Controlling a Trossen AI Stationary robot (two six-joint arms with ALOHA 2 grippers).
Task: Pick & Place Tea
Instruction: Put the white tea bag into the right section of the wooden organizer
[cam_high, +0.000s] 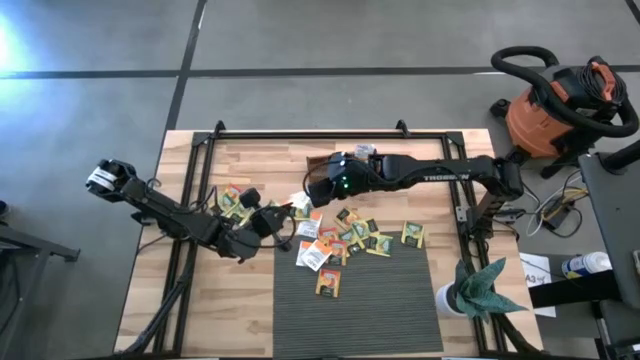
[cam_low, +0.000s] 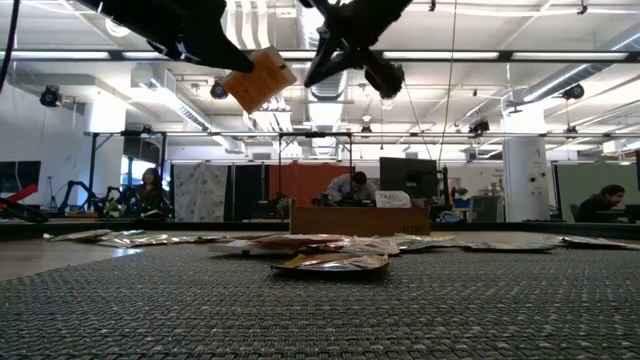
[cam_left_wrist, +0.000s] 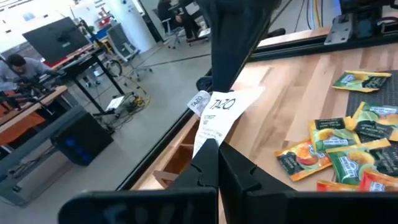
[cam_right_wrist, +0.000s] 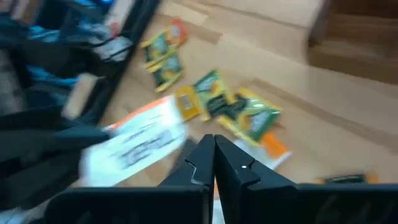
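Observation:
Next, I open my right gripper, move it around the sachet's loose end (cam_right_wrist: 170, 121) and take hold of it, because the sachet in my left gripper (cam_right_wrist: 134, 147) is beside my right gripper's closed fingers.
Several tea sachets (cam_high: 352, 240) lie flat on the wooden table and on the dark mat; a few more (cam_high: 237, 200) lie beside the left arm. My left gripper (cam_high: 283, 212) is raised above the table and shut on a white-and-orange sachet (cam_left_wrist: 219, 115). The low view shows that sachet's orange side (cam_low: 258, 80) high over the table. My right gripper (cam_right_wrist: 214, 149), shut with nothing between its fingers, hovers just beyond the held sachet (cam_right_wrist: 134, 146), above the near edge of the brown wooden tray (cam_right_wrist: 360, 37). The right arm hides most of the tray in the high view. My left gripper pinches the white sachet by one end (cam_left_wrist: 208, 142) between its two fingers. The sachet is lifted clear of the table and sticks out past the fingertips toward the right arm, tilted. Whether its far end (cam_left_wrist: 200, 102) touches the right arm's finger, I cannot tell.
A black metal frame (cam_high: 300, 133) borders the table's far and side edges. The dark ribbed mat (cam_high: 350, 300) covers the near middle. A green folded object on a white base (cam_high: 478, 287) stands at the right near corner. An orange shop vacuum (cam_high: 555, 105) sits beyond the right edge.

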